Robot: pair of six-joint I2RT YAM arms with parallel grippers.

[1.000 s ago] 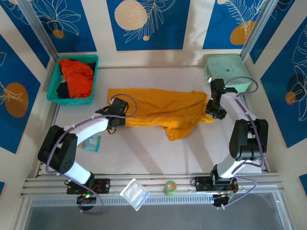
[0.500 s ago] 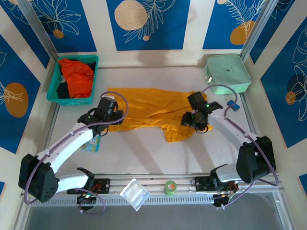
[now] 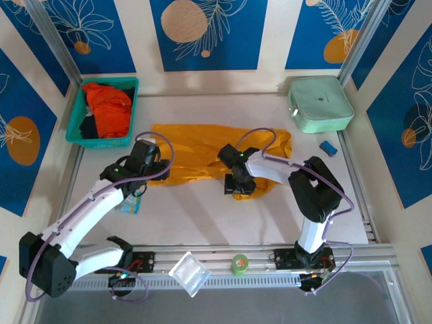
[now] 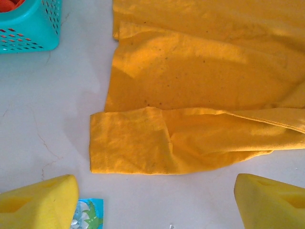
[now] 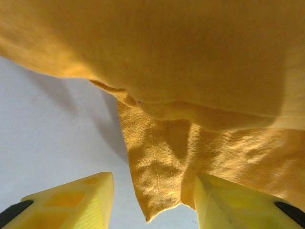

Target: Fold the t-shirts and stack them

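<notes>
The mustard-yellow t-shirt's near edge lies doubled over at the basket end, so the robot's left gripper should pull that flap's corner (image 4: 97, 166) open first, before the fold.
The mustard-yellow t-shirt (image 3: 202, 152) lies spread across the middle of the table, partly folded, its near left part doubled over (image 4: 167, 152). My left gripper (image 3: 148, 169) hovers at the shirt's left end, and its yellow fingers (image 4: 40, 205) stand wide open over bare table. My right gripper (image 3: 236, 187) is at the shirt's near middle edge. It is open, and a hemmed corner of the yellow cloth (image 5: 157, 176) hangs between the fingers (image 5: 71, 200), touching the right one. The red-orange t-shirt (image 3: 109, 108) lies bunched in the teal basket (image 3: 101, 140).
A mint-green box (image 3: 320, 102) stands at the back right, with a small blue object (image 3: 328, 147) in front of it. A blue-green packet (image 3: 128, 201) lies beside my left arm. A clear plastic tub (image 3: 189, 273) and a green roll (image 3: 239, 263) sit at the near rail.
My right gripper has swept left from the shirt's right end to its near middle edge, and the shirt's right part has drawn in. My left arm has pulled back a little.
</notes>
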